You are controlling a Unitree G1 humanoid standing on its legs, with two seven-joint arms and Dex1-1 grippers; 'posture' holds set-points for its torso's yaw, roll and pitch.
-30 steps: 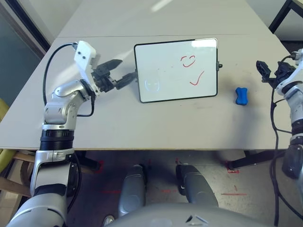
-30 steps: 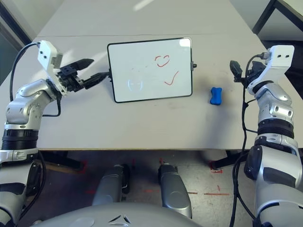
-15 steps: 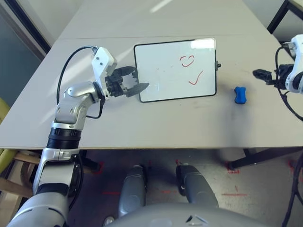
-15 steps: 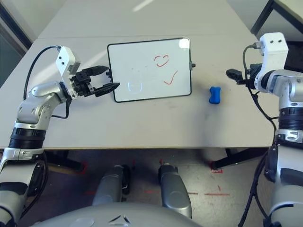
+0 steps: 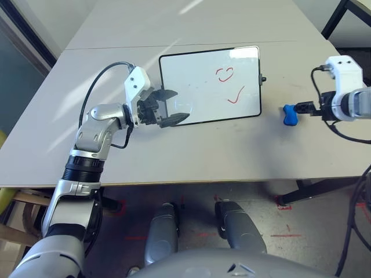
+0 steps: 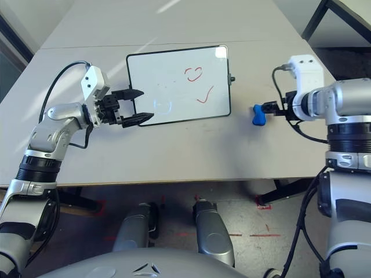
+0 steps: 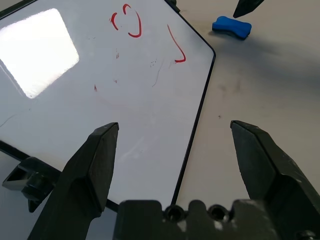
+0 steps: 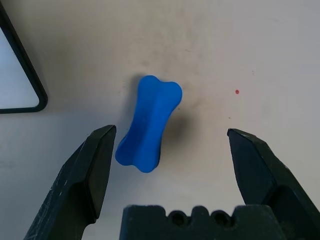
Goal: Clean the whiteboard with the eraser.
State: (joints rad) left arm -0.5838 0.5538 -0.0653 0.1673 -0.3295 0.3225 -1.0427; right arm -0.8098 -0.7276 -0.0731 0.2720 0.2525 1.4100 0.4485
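Observation:
My right gripper's open fingers are in line with the length of the blue eraser (image 8: 138, 154), which points into them, so I should keep reaching in until its narrow middle (image 8: 150, 122) sits inside them, then close.
The whiteboard (image 5: 210, 87) lies flat at the table's middle, with a red squiggle (image 5: 226, 74) and a red tick (image 5: 235, 95) on its right half. My left gripper (image 5: 181, 105) hovers open over the board's near left corner, its fingers (image 7: 95, 165) spread above the white surface (image 7: 100, 85). The blue bone-shaped eraser (image 5: 289, 114) lies on the table just right of the board. My right gripper (image 5: 298, 108) is at the eraser's right side, open; the eraser (image 8: 148, 122) lies between its spread fingers (image 8: 255, 170), untouched and nearer one finger.
The grey table (image 5: 174, 150) has a seam (image 5: 116, 47) running across behind the board. Its near edge (image 5: 191, 182) runs below both arms. A black cable (image 5: 104, 75) loops off my left forearm. A dark frame (image 5: 339, 14) stands past the far right corner.
My left gripper has swung right from beside the board to over its near left corner. My right gripper has come in and down to the eraser. Board and eraser lie as before.

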